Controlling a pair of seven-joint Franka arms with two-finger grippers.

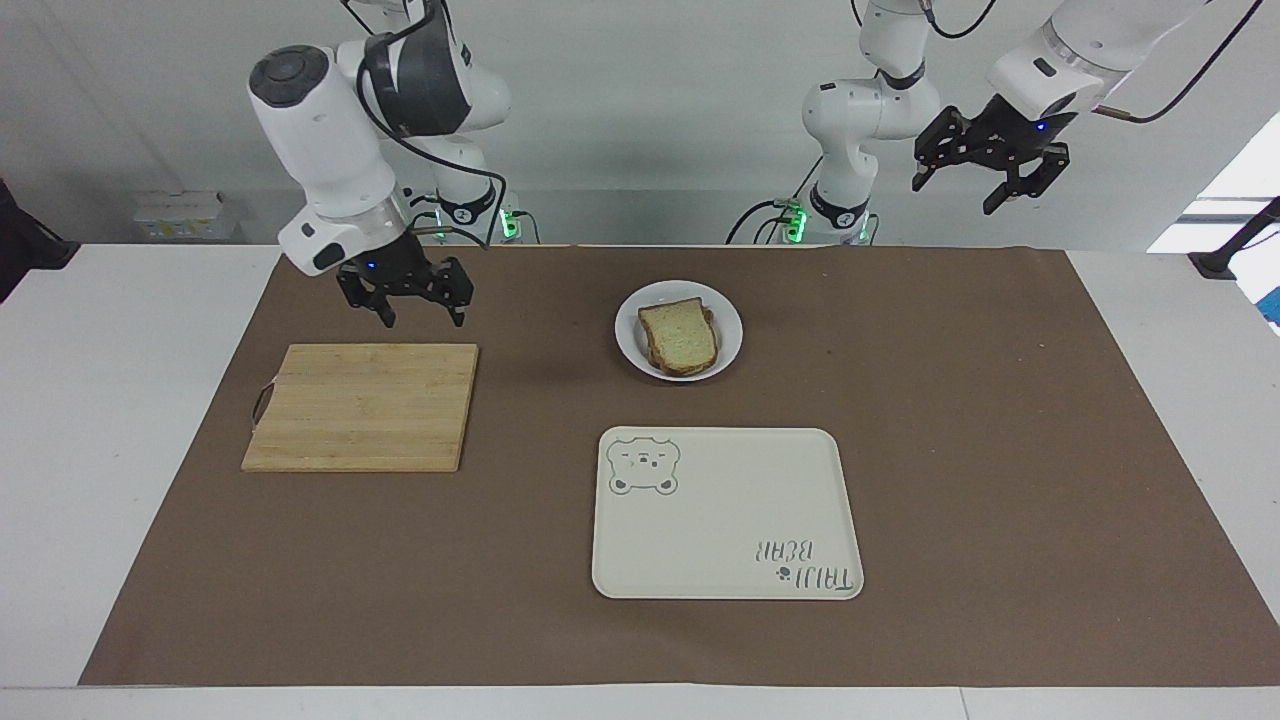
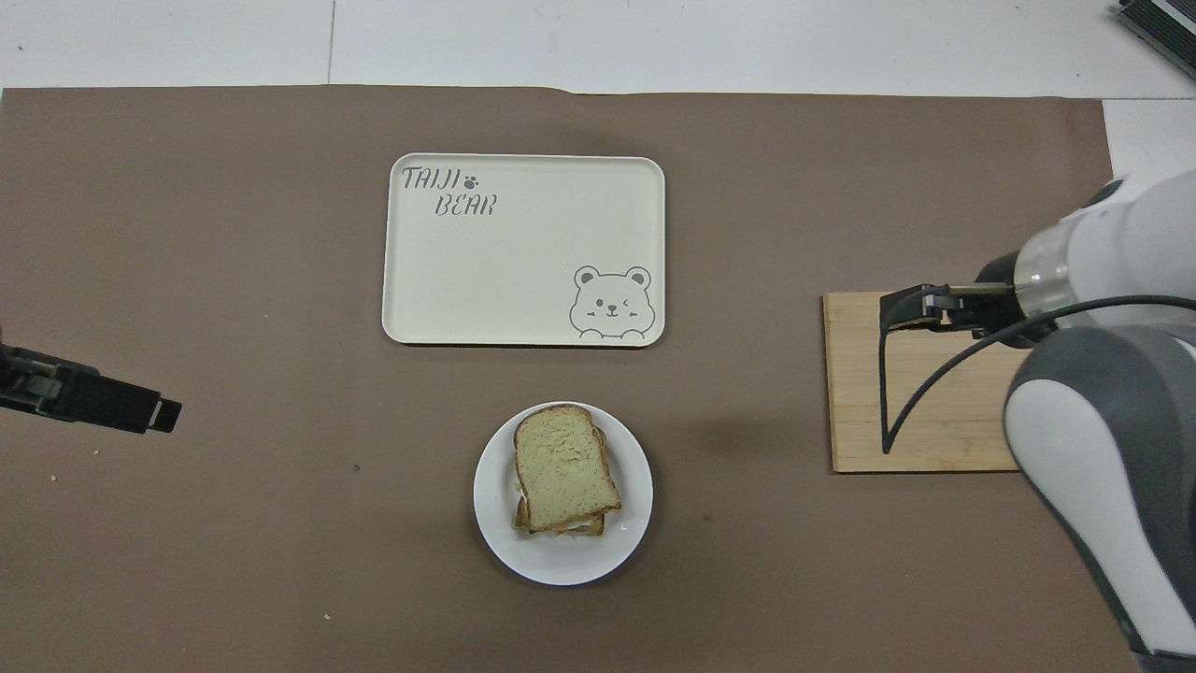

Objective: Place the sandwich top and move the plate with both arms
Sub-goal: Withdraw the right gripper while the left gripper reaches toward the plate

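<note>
The sandwich top is on the bread stack [image 2: 563, 467] and the plate's rim is clear, so my left gripper keeps going to the plate's rim [image 2: 484, 494] on its side and closes there.
The sandwich top [image 1: 680, 335] [image 2: 563, 467], a plain pale slice with brown crust, lies on a stack of bread on the round white plate [image 1: 725, 320] [image 2: 495, 519]. The plate stands on the brown mat near the robots' end. My right gripper [image 1: 408, 300] [image 2: 902, 308] is open and empty, raised near the edge of the wooden board farther from the robots. My left gripper [image 1: 985, 180] [image 2: 140, 411] is open and empty, held high over the left arm's end of the mat.
A wooden cutting board [image 1: 365, 405] [image 2: 860, 421] lies toward the right arm's end. A cream tray with a bear drawing [image 1: 725, 510] [image 2: 523, 248] lies farther from the robots than the plate. The brown mat [image 1: 1000, 450] covers the table.
</note>
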